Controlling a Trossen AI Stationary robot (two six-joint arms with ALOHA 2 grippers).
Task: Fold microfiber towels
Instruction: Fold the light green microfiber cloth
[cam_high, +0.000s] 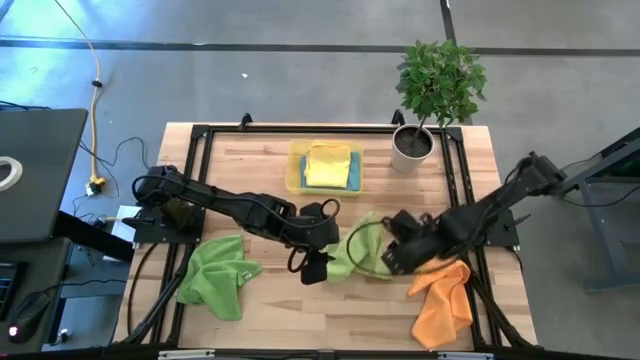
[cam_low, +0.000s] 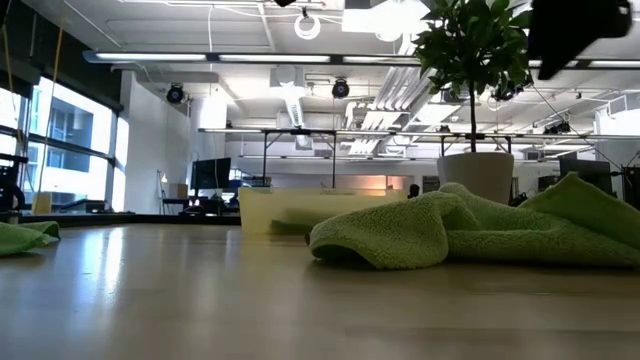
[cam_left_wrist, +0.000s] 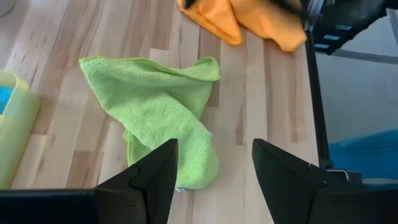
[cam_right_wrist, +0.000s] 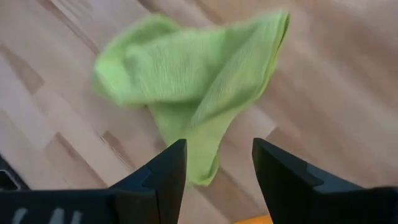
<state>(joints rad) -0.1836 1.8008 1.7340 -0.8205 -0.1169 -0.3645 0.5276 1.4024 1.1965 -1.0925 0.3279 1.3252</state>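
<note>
I expect the crumpled green towel (cam_high: 362, 250) to hang down in a long, limp drape when I lift it, because a narrow tip (cam_right_wrist: 202, 169) sticks out from loose folds.
A crumpled green microfiber towel (cam_high: 358, 252) (cam_low: 470, 232) lies loose on the table's middle, between my two grippers. My left gripper (cam_high: 316, 268) (cam_left_wrist: 214, 174) hovers open just to its left, above the towel's (cam_left_wrist: 155, 112) near end. My right gripper (cam_high: 392, 260) (cam_right_wrist: 217, 169) hovers open just to its right, above a narrow tip of the towel (cam_right_wrist: 193, 68). Neither touches it. A second green towel (cam_high: 218, 276) lies bunched at the near left. An orange towel (cam_high: 445, 300) lies at the near right. A yellow towel (cam_high: 328, 163) rests on a blue one (cam_high: 354, 178) in the tray.
The translucent yellow tray (cam_high: 294, 172) stands at the table's far middle. A potted plant (cam_high: 414, 145) stands at the far right corner. A black frame (cam_high: 300, 128) runs round the table's edges. Bare wood shows at the near middle.
</note>
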